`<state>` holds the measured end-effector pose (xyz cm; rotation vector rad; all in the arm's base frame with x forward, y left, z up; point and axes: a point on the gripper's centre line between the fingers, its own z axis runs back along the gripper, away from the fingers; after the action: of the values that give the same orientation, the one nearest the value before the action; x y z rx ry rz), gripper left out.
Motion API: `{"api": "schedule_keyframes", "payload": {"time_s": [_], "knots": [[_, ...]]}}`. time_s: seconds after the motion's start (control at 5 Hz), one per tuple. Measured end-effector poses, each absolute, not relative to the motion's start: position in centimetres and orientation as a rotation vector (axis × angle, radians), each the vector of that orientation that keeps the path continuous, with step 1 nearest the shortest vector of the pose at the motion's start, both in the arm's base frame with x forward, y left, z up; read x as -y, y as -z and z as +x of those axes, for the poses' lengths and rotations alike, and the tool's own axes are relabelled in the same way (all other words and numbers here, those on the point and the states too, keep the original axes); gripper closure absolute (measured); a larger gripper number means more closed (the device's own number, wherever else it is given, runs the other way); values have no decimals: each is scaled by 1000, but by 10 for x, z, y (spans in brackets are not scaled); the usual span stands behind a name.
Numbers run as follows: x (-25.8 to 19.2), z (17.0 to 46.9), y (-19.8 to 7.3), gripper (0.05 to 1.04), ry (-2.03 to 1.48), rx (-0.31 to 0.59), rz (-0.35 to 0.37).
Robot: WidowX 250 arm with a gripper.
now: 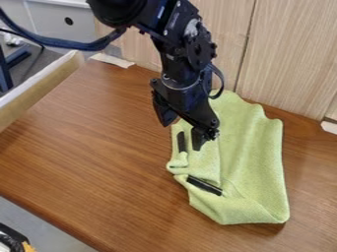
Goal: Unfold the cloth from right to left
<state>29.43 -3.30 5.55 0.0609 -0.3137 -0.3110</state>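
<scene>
A slanting fold runs across the green cloth's near part, so when I pull, the cloth will spread wide while its near edge stays folded.
The gripper [182, 134] hangs over the upper left part of the light green cloth [253, 162], at its left edge. It stands open, one finger left of the cloth's edge and the other over the cloth. The cloth lies at the right of the table, with layers folded over along its left side and a slanting fold near the bottom. Two short black strips show on the cloth, one beside the right finger and one lower down. Whether the fingers touch the cloth, I cannot tell.
The brown table [85, 147] extends left of the cloth. A wooden panel [289, 54] stands behind it. A tray-like edge [39, 88] borders the upper left, and dark cables run to the arm. The table's front edge crosses the lower left.
</scene>
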Motion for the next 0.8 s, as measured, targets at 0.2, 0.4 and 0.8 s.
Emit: {"api": "schedule_keyframes", "payload": {"time_s": [0.2, 0.4, 0.8], "knots": [[33, 292, -48, 85, 306, 286, 60], [34, 298, -33, 85, 268, 210, 54], [31, 313, 2, 85, 266, 90, 41]]}}
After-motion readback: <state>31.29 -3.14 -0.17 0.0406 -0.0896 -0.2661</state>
